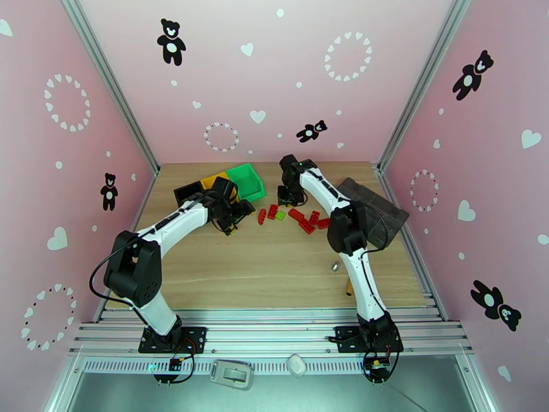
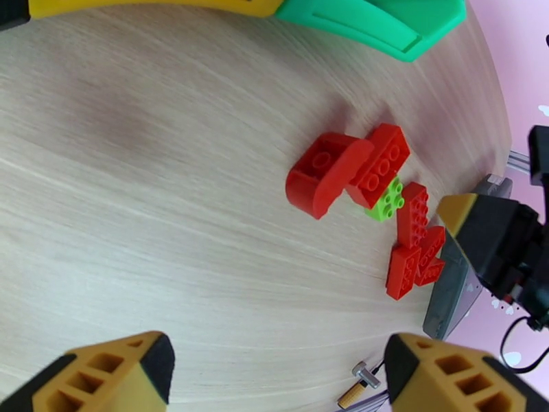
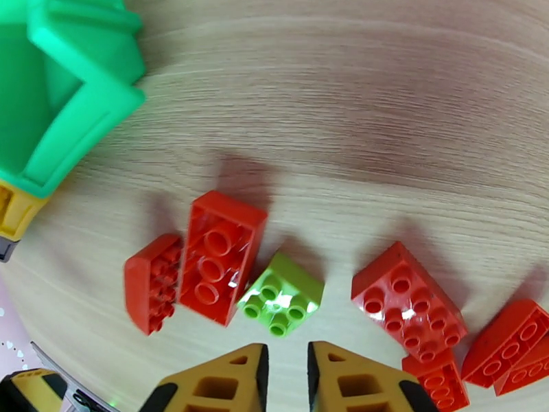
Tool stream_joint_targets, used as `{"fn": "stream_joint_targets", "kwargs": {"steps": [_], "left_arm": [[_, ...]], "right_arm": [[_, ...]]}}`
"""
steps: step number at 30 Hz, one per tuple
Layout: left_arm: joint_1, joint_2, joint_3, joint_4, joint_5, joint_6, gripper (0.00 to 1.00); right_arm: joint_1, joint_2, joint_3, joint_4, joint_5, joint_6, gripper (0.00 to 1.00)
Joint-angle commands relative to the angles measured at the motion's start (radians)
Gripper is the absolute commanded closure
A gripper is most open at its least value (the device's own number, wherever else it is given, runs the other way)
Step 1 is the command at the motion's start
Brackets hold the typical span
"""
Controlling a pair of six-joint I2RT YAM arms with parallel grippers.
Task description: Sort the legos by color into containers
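Next, my right gripper picks up the light green lego for the black container, because red legos stand between that lego and my left gripper.
Several red legos and one light green lego lie in a loose row on the table's far middle. In the right wrist view the green lego sits just beyond my right gripper, whose jaws are slightly open with nothing between them; a red brick lies beside it. My right gripper hangs over the row's far side. My left gripper stands open beside the containers, black, yellow and green. In the left wrist view, the red legos lie ahead of my open left gripper.
A flat dark grey tray leans at the table's right side, beside the right arm. A small silver-headed hammer lies on the wood near the right arm's lower link. Bare wood stretches across the near half of the table.
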Motion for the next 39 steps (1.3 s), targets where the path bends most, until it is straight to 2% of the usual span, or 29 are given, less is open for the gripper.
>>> {"fn": "stream_joint_targets", "kwargs": {"steps": [1, 12, 30, 39], "left_arm": [[-0.003, 0.007, 0.027, -0.038, -0.028, -0.004, 0.14], [-0.003, 0.012, 0.048, -0.073, -0.034, 0.008, 0.15], [-0.004, 0.014, 0.026, -0.065, -0.031, 0.009, 0.15], [-0.003, 0.002, -0.005, -0.035, -0.027, -0.004, 0.15]], "right_arm": [[-0.003, 0.039, 0.043, -0.035, 0.015, -0.015, 0.77], [-0.004, 0.11, 0.089, -0.021, -0.005, -0.003, 0.73], [0.014, 0.158, 0.127, -0.042, -0.03, -0.024, 0.56], [0.052, 0.156, 0.116, -0.086, 0.002, -0.045, 0.55]]}}
